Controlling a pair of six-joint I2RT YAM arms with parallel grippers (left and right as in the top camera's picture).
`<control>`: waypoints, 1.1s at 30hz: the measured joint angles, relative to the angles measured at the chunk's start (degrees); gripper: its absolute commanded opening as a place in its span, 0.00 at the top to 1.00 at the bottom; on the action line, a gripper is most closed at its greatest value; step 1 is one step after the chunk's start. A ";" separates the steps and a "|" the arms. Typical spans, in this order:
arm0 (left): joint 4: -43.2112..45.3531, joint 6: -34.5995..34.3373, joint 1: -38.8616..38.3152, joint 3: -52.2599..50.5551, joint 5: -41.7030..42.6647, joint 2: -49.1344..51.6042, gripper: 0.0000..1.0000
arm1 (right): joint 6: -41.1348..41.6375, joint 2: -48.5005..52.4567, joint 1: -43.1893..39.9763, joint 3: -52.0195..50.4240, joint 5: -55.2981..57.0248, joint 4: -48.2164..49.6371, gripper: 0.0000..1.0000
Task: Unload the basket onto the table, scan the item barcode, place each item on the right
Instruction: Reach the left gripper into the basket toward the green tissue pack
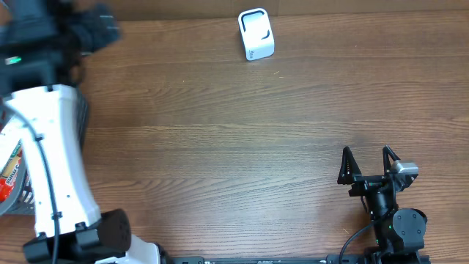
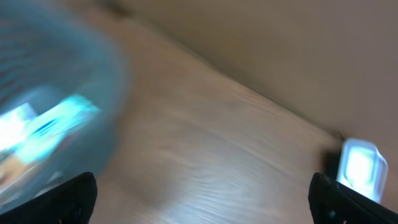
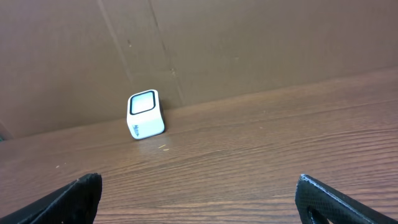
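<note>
I should keep my left gripper moving with open fingers toward the bright packet (image 2: 59,124), which lies uncovered in the basket (image 2: 53,90), until they sit on both sides of it.
A white box-shaped barcode scanner (image 1: 256,34) with a dark window stands at the table's far edge; it also shows in the right wrist view (image 3: 145,114) and, blurred, in the left wrist view (image 2: 360,167). Packaged items (image 1: 9,174) lie in a basket at the left edge, partly hidden by the white left arm. The left wrist view is smeared: a bluish container (image 2: 93,81) with a bright packet (image 2: 46,121) fills its left side. My left gripper (image 2: 202,205) is open and empty. My right gripper (image 1: 368,163) stands open over bare wood near the front right.
The white left arm (image 1: 51,147) rises along the table's left side, its dark wrist blurred at the far left corner. A brown cardboard wall (image 3: 249,43) backs the table behind the scanner.
</note>
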 measured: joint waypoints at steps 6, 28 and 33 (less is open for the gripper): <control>-3.67 -10.93 16.24 0.09 -2.51 0.17 0.04 | 0.00 0.00 0.00 0.00 -0.02 -0.02 0.00; 1.55 3.39 27.47 0.11 -5.18 18.03 0.00 | 0.02 0.00 0.00 0.00 -0.02 0.00 0.00; 2.16 4.31 27.45 0.11 -4.76 23.80 0.02 | -0.02 0.00 0.00 0.00 -0.02 -0.02 0.00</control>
